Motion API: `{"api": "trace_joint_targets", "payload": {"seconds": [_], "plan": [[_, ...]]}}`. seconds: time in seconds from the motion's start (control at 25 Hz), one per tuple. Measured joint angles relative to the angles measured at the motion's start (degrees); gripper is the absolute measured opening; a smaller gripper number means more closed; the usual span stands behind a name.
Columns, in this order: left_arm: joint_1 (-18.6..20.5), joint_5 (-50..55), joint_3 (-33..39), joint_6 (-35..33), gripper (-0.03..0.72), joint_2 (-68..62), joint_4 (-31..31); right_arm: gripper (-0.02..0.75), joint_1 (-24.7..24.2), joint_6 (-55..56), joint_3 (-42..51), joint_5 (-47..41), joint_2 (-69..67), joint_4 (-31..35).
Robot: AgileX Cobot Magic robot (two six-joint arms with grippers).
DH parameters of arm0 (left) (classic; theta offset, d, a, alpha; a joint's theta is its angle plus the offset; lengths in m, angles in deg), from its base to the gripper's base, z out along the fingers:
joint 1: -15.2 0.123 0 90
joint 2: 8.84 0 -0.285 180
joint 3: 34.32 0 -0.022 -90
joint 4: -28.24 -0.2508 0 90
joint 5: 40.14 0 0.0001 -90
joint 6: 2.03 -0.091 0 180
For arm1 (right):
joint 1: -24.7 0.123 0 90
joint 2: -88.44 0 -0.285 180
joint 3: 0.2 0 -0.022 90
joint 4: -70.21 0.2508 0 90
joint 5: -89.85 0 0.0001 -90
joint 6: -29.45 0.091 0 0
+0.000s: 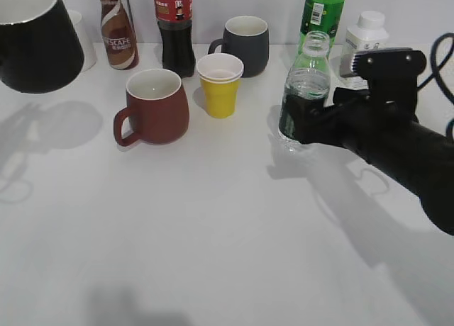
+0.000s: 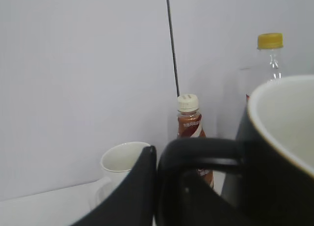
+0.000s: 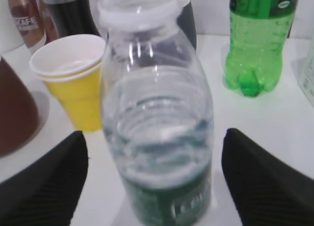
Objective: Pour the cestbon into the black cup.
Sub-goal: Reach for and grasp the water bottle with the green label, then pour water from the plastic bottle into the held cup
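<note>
A waterline (image 3: 158, 110) shows below the open neck of the cestbon (image 1: 306, 92), so water will pour out when I tip the cestbon over the black cup.
The cestbon (image 1: 306, 85), a clear ribbed bottle with a dark green label and an open neck, stands upright on the white table at the right. My right gripper (image 1: 301, 120) is open around its lower half. In the right wrist view the bottle (image 3: 157, 127) sits between the two fingers of that gripper (image 3: 157, 186), with a gap on each side. The black cup (image 1: 35, 49) hangs in the air at the top left, white inside. In the left wrist view my left gripper (image 2: 157, 186) is shut on the looped handle of the black cup (image 2: 279, 186).
A brown-red mug (image 1: 156, 106) and a yellow cup (image 1: 220, 85) stand left of the bottle. Behind them are a dark grey mug (image 1: 245, 42), a cola bottle (image 1: 174, 28), a Nescafe bottle (image 1: 118, 32), a green soda bottle (image 1: 323, 10), a white bottle (image 1: 365, 39) and a white mug (image 2: 120, 162).
</note>
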Motion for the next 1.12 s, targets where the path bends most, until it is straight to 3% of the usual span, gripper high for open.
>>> {"api": "trace_joint_targets", "payload": {"seconds": [0.36,0.44,0.56,0.64,0.76,0.84,0.96,1.12], "plan": [[0.0,0.1,0.0,0.0,0.041,0.0,-1.5,0.641,0.0,-0.2,-8.5,0.4,-9.1,2.0],[0.0,0.1,0.0,0.0,0.041,0.0,-3.4,0.612,0.0,-0.2,-9.4,0.4,-11.0,3.0],[-0.3,2.7,0.0,1.9,0.041,0.5,-5.5,0.48,-0.1,-0.5,-9.7,0.4,-11.5,3.2],[-0.8,6.4,0.0,4.7,0.041,1.8,-6.3,0.465,-0.1,-0.8,-9.8,-0.1,-11.3,1.6],[-2.8,11.5,0.0,6.5,0.041,4.0,-9.7,0.465,-0.1,-0.9,-9.6,-2.3,-8.6,-6.6],[-5.5,13.0,0.0,8.0,0.041,4.9,-12.1,0.465,-0.1,-1.5,-9.6,-2.7,-5.5,-15.9],[-11.7,13.6,0.0,9.1,0.041,5.4,-12.9,0.465,0.0,-4.2,-10.0,-4.5,0.7,-26.4],[-19.6,16.5,0.0,9.4,0.04,5.4,-13.3,0.465,0.0,-9.3,-13.7,-15.7,7.7,-33.2]]}}
